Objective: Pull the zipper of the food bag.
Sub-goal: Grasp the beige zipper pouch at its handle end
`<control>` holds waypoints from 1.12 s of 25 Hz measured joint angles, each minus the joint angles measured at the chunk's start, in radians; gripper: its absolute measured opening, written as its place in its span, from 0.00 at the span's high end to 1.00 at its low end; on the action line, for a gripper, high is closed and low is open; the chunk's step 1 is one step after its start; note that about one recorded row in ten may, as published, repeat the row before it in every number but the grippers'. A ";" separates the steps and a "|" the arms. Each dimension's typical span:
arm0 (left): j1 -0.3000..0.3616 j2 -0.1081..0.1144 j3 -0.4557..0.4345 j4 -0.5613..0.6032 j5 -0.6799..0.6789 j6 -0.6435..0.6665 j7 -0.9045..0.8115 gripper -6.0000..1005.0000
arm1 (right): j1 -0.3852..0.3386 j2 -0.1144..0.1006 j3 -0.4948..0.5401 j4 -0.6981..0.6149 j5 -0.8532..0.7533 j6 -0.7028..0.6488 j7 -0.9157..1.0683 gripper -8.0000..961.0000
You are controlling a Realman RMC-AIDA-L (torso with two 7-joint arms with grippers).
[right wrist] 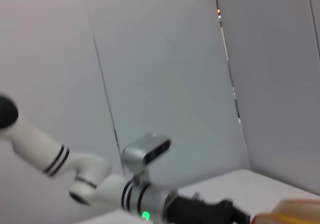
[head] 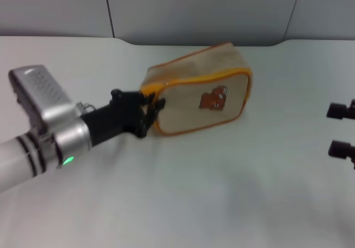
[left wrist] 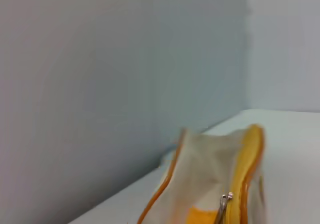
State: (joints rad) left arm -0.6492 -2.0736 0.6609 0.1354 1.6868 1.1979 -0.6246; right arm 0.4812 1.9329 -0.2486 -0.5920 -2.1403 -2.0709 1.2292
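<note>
The food bag's far end [head: 237,61] slants toward the wall, so my left gripper should swing that end back toward me and steady the bag while my right gripper pulls the zipper's tab [left wrist: 222,207].
The food bag [head: 194,90] is a small boxy beige bag with orange piping and a brown bear picture [head: 213,100]. It is held up above the white table in the middle of the head view. The orange-edged zipper [head: 191,81] curves around its front panel. My left gripper [head: 152,110] is at the bag's left end, against the orange piping. In the left wrist view the bag [left wrist: 210,179] is close up, and the silver pull tab [left wrist: 223,207] hangs beside the piping. My right gripper [head: 339,129] is open and empty at the right edge, apart from the bag.
The white table [head: 183,192] runs back to a grey panelled wall [head: 194,6]. The right wrist view shows my left arm [right wrist: 125,194] and an edge of the bag [right wrist: 292,213] in front of that wall.
</note>
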 joint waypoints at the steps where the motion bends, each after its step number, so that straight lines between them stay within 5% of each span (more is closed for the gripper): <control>1: 0.017 0.001 0.023 0.019 0.000 0.021 -0.007 0.85 | 0.009 0.001 -0.001 0.000 0.004 -0.006 0.024 0.31; 6: 0.088 0.016 0.120 0.111 0.000 0.105 -0.089 0.86 | 0.042 0.004 -0.010 0.000 0.004 -0.038 0.083 0.32; 11: 0.150 0.098 0.222 0.149 0.001 0.239 -0.133 0.86 | 0.068 0.016 -0.037 -0.002 0.005 -0.045 0.098 0.32; 14: 0.163 0.122 0.230 0.161 0.002 0.298 -0.135 0.86 | 0.081 0.024 -0.049 -0.001 0.007 -0.034 0.084 0.32; 15: 0.170 0.155 0.235 0.173 0.005 0.371 -0.138 0.86 | 0.095 0.039 -0.052 0.009 0.007 -0.020 0.051 0.32; 17: 0.170 0.161 0.236 0.175 0.006 0.383 -0.140 0.87 | 0.103 0.049 -0.052 0.017 0.008 -0.007 0.025 0.33; 18: 0.161 0.176 0.238 0.190 0.033 0.417 -0.161 0.87 | 0.121 0.078 -0.053 0.028 0.008 0.031 -0.035 0.33; 19: 0.161 0.176 0.238 0.190 0.033 0.417 -0.161 0.87 | 0.121 0.078 -0.053 0.028 0.008 0.031 -0.035 0.33; 20: 0.148 0.174 0.237 0.212 0.061 0.421 -0.181 0.87 | 0.143 0.111 -0.053 0.028 0.009 0.087 -0.105 0.33; 23: 0.128 0.157 0.230 0.236 0.085 0.397 -0.187 0.87 | 0.185 0.146 -0.062 0.040 0.009 0.200 -0.253 0.33; 28: 0.104 0.144 0.203 0.274 0.078 0.384 -0.178 0.88 | 0.254 0.151 -0.078 0.133 0.016 0.353 -0.493 0.34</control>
State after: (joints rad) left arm -0.5453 -1.9299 0.8638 0.4095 1.7648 1.5822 -0.8025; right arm 0.7350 2.0836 -0.3263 -0.4590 -2.1240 -1.7182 0.7362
